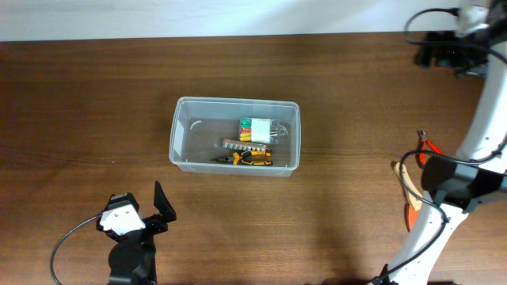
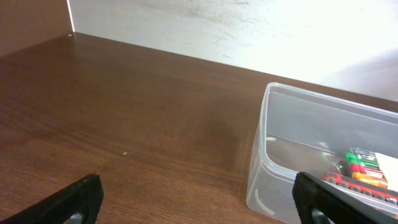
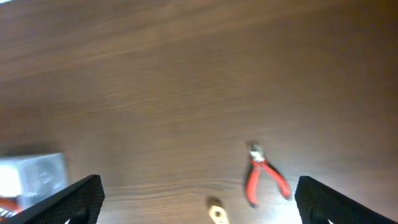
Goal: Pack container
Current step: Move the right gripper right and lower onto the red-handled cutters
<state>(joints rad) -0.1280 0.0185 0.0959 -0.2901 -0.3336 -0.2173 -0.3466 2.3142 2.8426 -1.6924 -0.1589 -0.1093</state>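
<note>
I should keep moving my open right gripper toward the red pliers (image 1: 425, 141) until its fingers are over the pliers' red handles (image 3: 266, 179), because the pliers lie clear of the tan-handled tool.
The clear plastic container (image 1: 175, 134) stands at the table's middle. Inside it lie a white and green pack (image 1: 257, 129), a dark strip of bits (image 1: 238, 146) and orange-black pliers (image 1: 252, 159). My left gripper (image 1: 162, 204) is open and empty, in front of and to the left of the container. In the left wrist view the container (image 2: 273, 180) is at the right, next to the open jaws (image 2: 196, 196). My right gripper (image 1: 437, 54) is raised at the far right; its jaws (image 3: 199, 190) are open and empty above red pliers (image 3: 264, 180).
Red pliers (image 1: 428, 147) lie on the table at the right, partly behind my right arm. A tan-handled tool (image 1: 405, 179) with an orange head (image 1: 412, 214) lies just in front of them. The tan tool's end (image 3: 216, 213) shows in the right wrist view.
</note>
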